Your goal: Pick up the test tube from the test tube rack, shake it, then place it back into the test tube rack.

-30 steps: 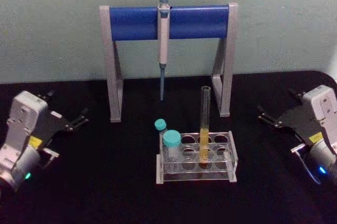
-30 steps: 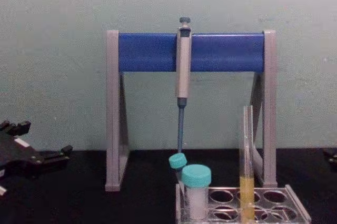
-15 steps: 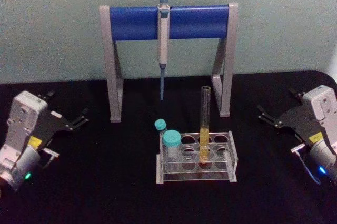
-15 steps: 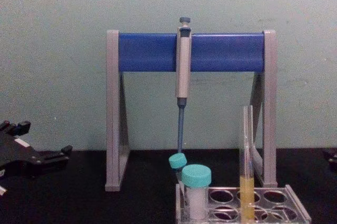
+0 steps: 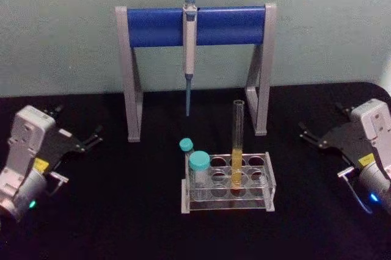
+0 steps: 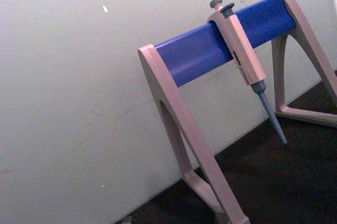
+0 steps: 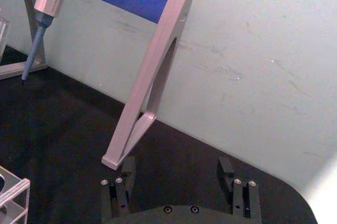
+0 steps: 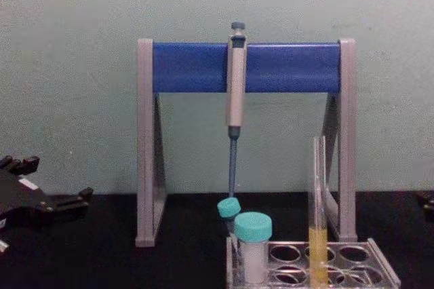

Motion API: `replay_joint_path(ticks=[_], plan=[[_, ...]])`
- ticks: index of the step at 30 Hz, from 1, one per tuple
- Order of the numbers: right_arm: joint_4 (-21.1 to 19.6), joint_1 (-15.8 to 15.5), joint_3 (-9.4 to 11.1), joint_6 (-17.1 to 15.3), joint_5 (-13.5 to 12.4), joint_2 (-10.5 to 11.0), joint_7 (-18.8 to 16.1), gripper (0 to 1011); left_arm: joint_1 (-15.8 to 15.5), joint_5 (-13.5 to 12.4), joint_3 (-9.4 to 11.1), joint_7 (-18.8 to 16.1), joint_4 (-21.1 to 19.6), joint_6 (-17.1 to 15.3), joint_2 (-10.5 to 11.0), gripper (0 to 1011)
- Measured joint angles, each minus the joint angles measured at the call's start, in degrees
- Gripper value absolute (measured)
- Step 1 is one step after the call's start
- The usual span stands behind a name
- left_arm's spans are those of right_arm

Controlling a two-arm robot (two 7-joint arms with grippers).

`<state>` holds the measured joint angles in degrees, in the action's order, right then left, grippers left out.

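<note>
The test tube (image 8: 317, 197) is narrower than the rack's round holes (image 8: 285, 253), so I expect it to slide up freely and leave the rack behind when I lift.
The test tube (image 5: 237, 141) stands upright in the middle row of the clear test tube rack (image 5: 247, 202), its lower half filled with yellow liquid. From the chest the test tube (image 8: 317, 214) rises out of the test tube rack (image 8: 381, 270) at the lower right. My left gripper (image 5: 93, 138) rests open at the table's left, far from the rack. My right gripper (image 5: 308, 134) rests at the far right, also apart from the rack. In the right wrist view its fingers (image 7: 127, 170) stand wide apart with nothing between them.
Two teal-capped vials (image 5: 199, 166) sit in the rack's left end. Behind the rack a grey-and-blue pipette stand (image 5: 153, 27) carries a hanging pipette (image 5: 189, 52). Black tabletop lies open between each gripper and the rack.
</note>
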<state>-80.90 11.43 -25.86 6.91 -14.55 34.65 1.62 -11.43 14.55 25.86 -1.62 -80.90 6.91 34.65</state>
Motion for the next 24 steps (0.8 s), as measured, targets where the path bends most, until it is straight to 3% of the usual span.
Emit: replay_joint_path(ticks=[24], plan=[[0.0, 0.0, 0.0, 0.0, 0.0, 0.0, 0.0, 1000, 0.0, 0.0, 0.0, 0.0, 0.0, 0.0, 0.0, 1010]])
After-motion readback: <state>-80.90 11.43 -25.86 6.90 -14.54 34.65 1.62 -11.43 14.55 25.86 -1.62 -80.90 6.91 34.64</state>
